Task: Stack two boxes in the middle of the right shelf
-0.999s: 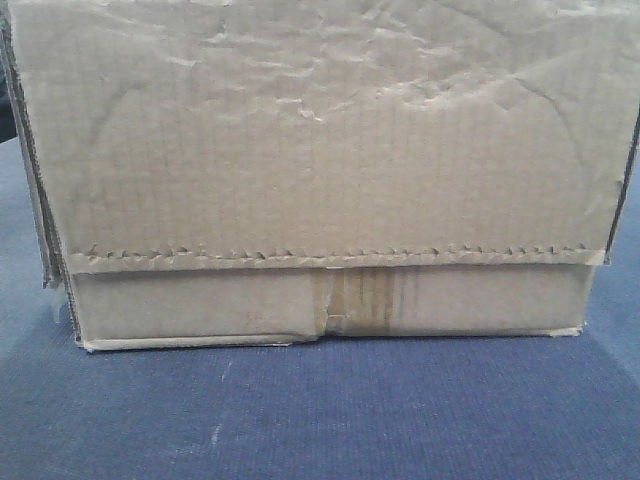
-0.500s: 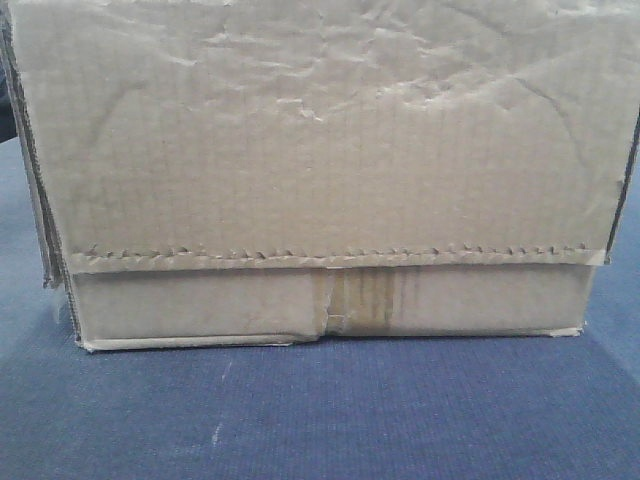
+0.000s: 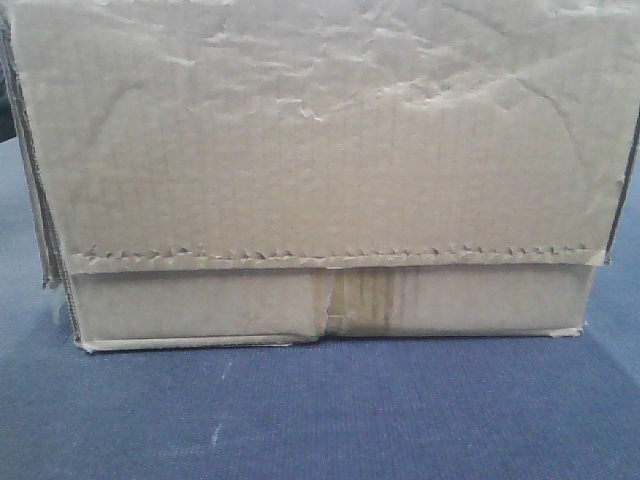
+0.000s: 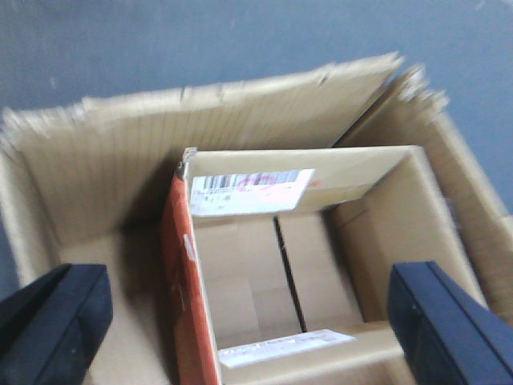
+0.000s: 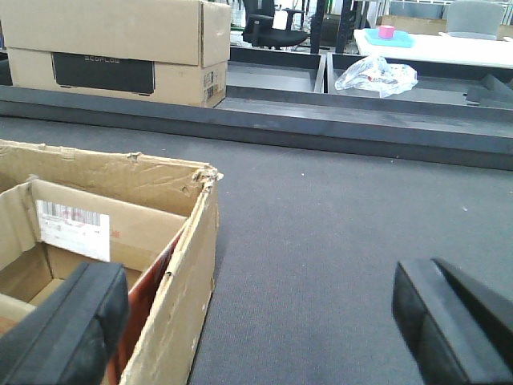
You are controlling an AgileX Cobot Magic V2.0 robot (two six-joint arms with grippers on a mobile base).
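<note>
The red-sided inner box sits down inside the carton's sides (image 4: 104,164), so I expect the inner box (image 4: 268,269) to come along when I lift and carry the carton.
A plain brown carton (image 3: 320,150) fills the front view, with a wide wrinkled flap, a serrated flap edge (image 3: 320,254) and a stained centre seam (image 3: 352,305). It stands on blue-grey carpet (image 3: 320,410). The left wrist view looks down into this open carton (image 4: 104,160). A smaller open box (image 4: 256,265) with a red side and a white barcode label sits inside it. My left gripper (image 4: 248,337) is open above that inner box, one finger on each side. My right gripper (image 5: 260,329) is open above the carpet beside the carton's torn wall (image 5: 180,297). The right shelf is out of view.
A closed cardboard carton (image 5: 120,40) with a black panel rests on a low dark ledge (image 5: 321,128) at the far side. Behind are dark trays, a crumpled plastic bag (image 5: 377,74), an office chair (image 5: 268,20) and a white table (image 5: 449,44).
</note>
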